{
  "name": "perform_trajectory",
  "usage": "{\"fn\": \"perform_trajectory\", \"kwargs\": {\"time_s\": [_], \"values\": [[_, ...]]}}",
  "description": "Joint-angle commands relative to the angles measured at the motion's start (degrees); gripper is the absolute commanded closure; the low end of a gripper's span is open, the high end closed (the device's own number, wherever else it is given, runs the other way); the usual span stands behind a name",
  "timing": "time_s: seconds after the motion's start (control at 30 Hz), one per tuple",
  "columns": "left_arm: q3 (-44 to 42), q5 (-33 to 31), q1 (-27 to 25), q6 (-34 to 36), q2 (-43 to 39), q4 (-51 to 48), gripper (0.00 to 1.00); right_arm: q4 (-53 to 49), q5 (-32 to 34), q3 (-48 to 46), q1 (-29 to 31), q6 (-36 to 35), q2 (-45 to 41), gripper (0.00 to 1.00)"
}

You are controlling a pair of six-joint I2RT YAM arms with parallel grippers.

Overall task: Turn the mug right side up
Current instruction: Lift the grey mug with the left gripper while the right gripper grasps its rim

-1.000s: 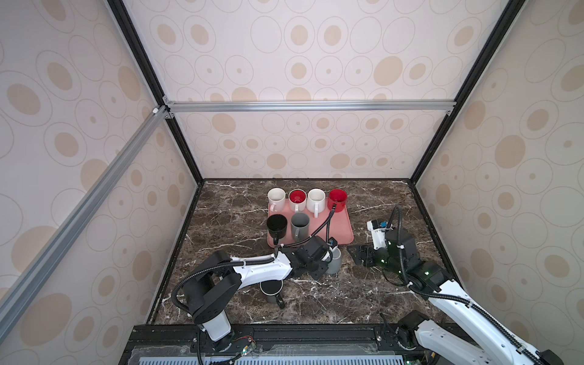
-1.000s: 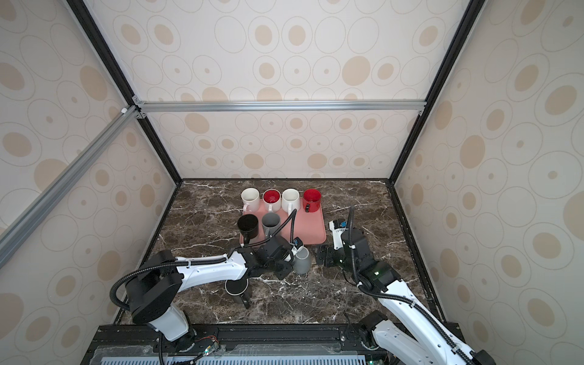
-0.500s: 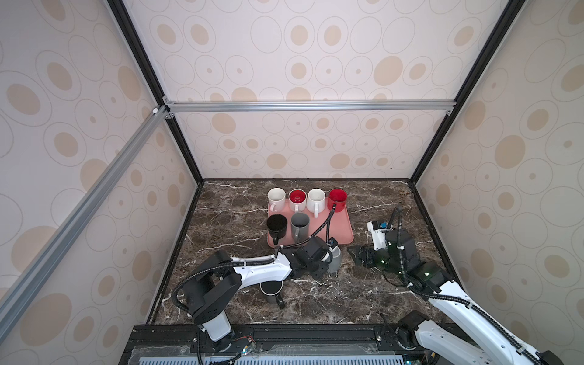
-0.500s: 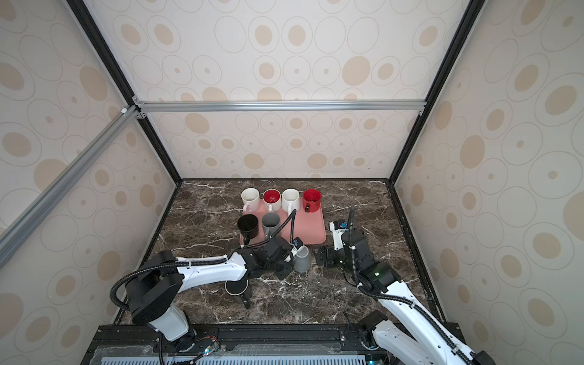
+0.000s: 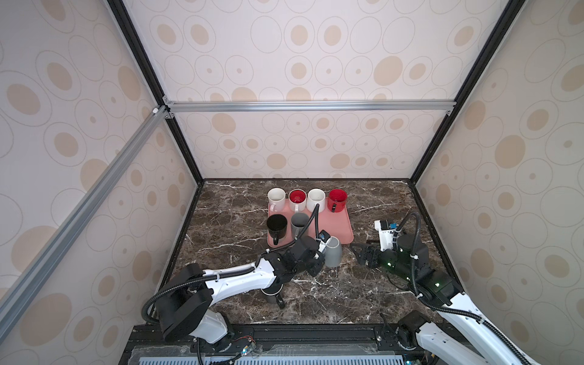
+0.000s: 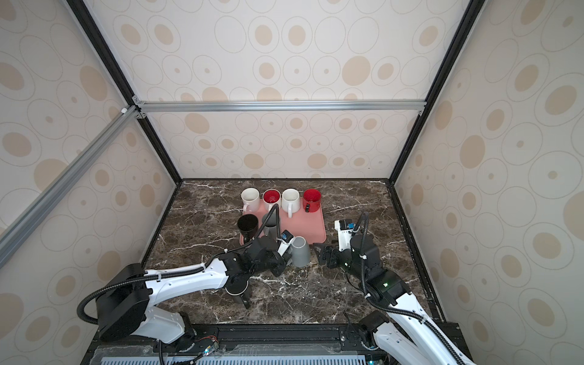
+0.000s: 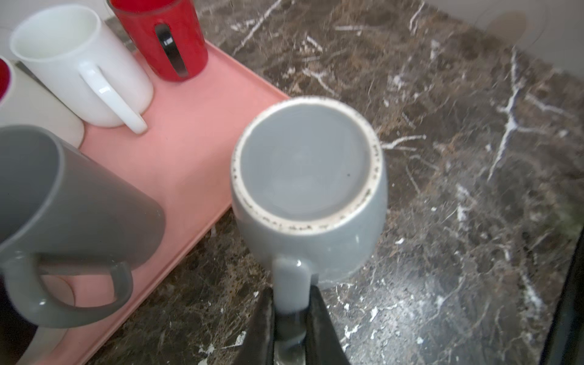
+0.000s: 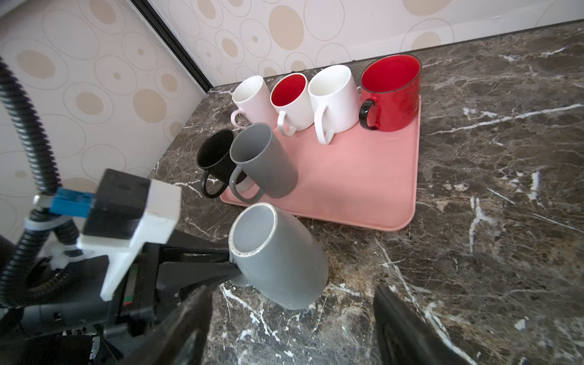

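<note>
I should go on turning the upside-down light grey mug (image 5: 332, 252), which my left gripper is holding by its handle, before my open right gripper closes on the handle (image 7: 290, 284) near the rim.
A light grey mug (image 5: 333, 256) (image 6: 300, 252) is held upside down in the air above the marble table just in front of the pink tray, its unglazed base ring facing up (image 7: 308, 164). My left gripper (image 7: 290, 305) is shut on the mug's handle (image 7: 290, 284), one black finger on each side of it. In the right wrist view the same mug (image 8: 284, 262) is seen with the left fingers (image 8: 202, 262) reaching its handle from the side. My right gripper (image 8: 292, 295) (image 5: 360, 254) hovers open just right of the mug, not touching it.
The pink tray (image 5: 339, 226) (image 8: 363, 177) carries several upright mugs: white, red, dark grey (image 5: 299, 222) and black (image 5: 276, 227). A dark mug (image 5: 271, 294) stands on the table under my left arm. Enclosure walls close in both sides and the back.
</note>
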Motion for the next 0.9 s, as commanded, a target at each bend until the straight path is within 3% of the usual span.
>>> {"fn": "perform_trajectory", "kwargs": {"time_s": [0.0,0.37,0.67,0.87], "values": [[0.2,-1.4,-0.4,-3.7,-2.9,8.9,1.00,2.9,-1.8,-0.4,-0.4,0.9,-1.2,0.18],[-3.5,-5.7,2.0,-9.1,-14.4,23.7,1.00,17.2,-11.3,-4.0,-0.5,6.0,-5.5,0.18],[-7.7,-4.7,2.9,-10.3,-21.6,42.1,1.00,36.7,-20.3,-6.5,-0.4,16.9,2.0,0.22],[-12.0,-2.7,3.0,-12.5,-21.9,55.0,1.00,49.6,-25.4,-4.2,-0.4,22.2,9.8,0.23]]}}
